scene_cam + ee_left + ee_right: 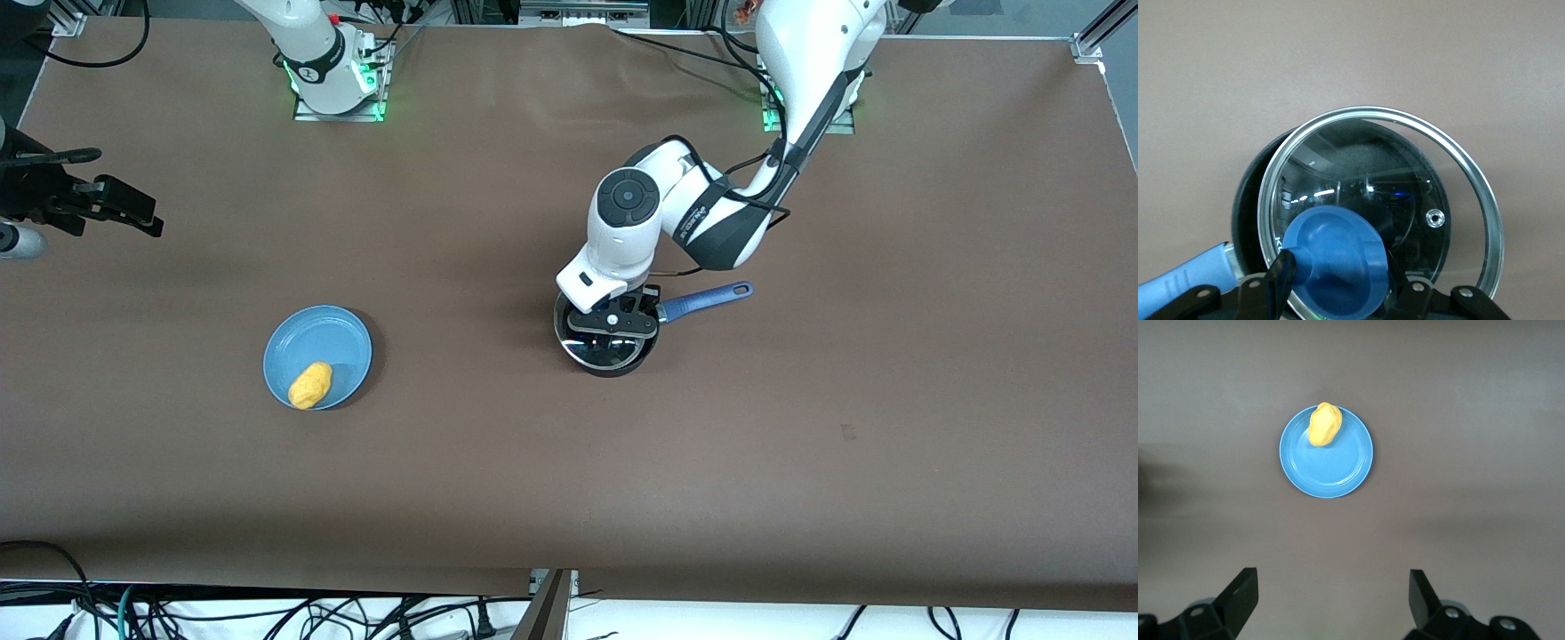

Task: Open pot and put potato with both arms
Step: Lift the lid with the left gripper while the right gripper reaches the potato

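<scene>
My gripper will find the black pot empty, with room for the yellow potato, because only plain dark shows through the glass lid.
The black pot stands mid-table, its blue handle pointing toward the left arm's end. My left gripper is over it, shut on the lid's blue knob. The glass lid sits off-centre over the pot's black rim; I cannot tell whether they touch. The yellow potato lies on a light-blue plate toward the right arm's end. My right gripper is open and empty, up in the air at that end of the table. Its wrist view shows the potato and plate between its fingers.
A brown mat covers the table. The arm bases stand along the table's edge farthest from the front camera. Cables hang off the table's edge nearest the front camera.
</scene>
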Robot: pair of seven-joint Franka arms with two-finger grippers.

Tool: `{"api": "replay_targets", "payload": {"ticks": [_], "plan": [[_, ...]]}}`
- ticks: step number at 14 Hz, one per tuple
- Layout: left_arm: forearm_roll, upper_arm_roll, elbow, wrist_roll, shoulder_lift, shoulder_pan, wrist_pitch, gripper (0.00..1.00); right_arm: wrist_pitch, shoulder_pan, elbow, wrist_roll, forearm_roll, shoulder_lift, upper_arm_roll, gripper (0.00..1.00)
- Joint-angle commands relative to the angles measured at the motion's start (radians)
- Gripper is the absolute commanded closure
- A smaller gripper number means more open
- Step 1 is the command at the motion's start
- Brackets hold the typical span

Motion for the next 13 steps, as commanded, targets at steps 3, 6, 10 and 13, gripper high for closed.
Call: {"api": "replay_targets", "payload": {"ticks": [3,6,10,13], "plan": [[0.023,-0.001,-0.007,0.085,-0.102,0.075,-0.088,0.43,-0.017,-0.007,-0.005,-0.016,0.014,0.032,-0.015,0.0],[0.018,0.01,-0.018,0.26,-0.145,0.158,-0.154,0.44,-0.007,0.002,-0.002,-0.016,0.017,0.073,-0.01,0.0],[0.024,0.067,-0.08,0.454,-0.189,0.265,-0.171,0.46,0.044,0.03,-0.002,-0.016,0.011,0.197,-0.001,0.0],[0.024,0.154,-0.166,0.635,-0.232,0.308,-0.138,0.46,0.143,0.03,-0.002,-0.016,0.017,0.311,-0.001,0.0]]}}
